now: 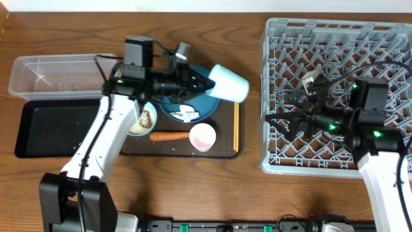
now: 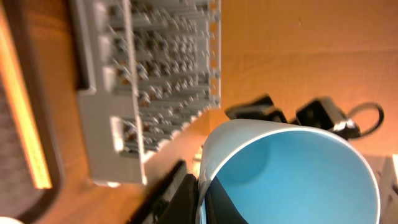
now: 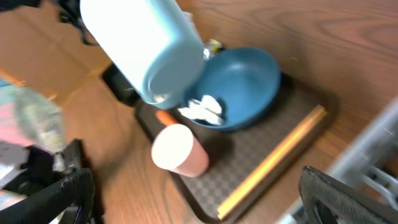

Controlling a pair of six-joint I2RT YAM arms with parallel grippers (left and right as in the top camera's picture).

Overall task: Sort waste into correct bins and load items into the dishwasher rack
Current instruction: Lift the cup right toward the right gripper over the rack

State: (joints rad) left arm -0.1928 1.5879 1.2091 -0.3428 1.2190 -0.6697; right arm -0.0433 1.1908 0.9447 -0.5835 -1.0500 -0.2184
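Observation:
The light-blue cup (image 1: 217, 78) is held by its rim in my left gripper, short of the grey rack. Next, my right gripper takes hold of the cup's base (image 1: 243, 91) and loads the cup.
My left gripper (image 1: 209, 82) is shut on the rim of the light-blue cup (image 1: 230, 82) and holds it on its side above the right part of the brown tray; the cup fills the lower right of the left wrist view (image 2: 292, 177) and shows in the right wrist view (image 3: 143, 46). Under it the blue plate (image 1: 187, 103) holds white tissue (image 1: 187, 113). The carrot (image 1: 169, 136), pinkish cup (image 1: 202, 136), chopsticks (image 1: 236, 125) and a small bowl of rice (image 1: 143, 120) lie on the tray. My right gripper (image 1: 283, 115) is open and empty over the grey rack (image 1: 335, 38).
The clear tub (image 1: 58, 76) stands at the far left with the black tray (image 1: 55, 125) in front of it. The brown serving tray (image 1: 222, 149) sits mid-table, a strip of bare wood between it and the rack.

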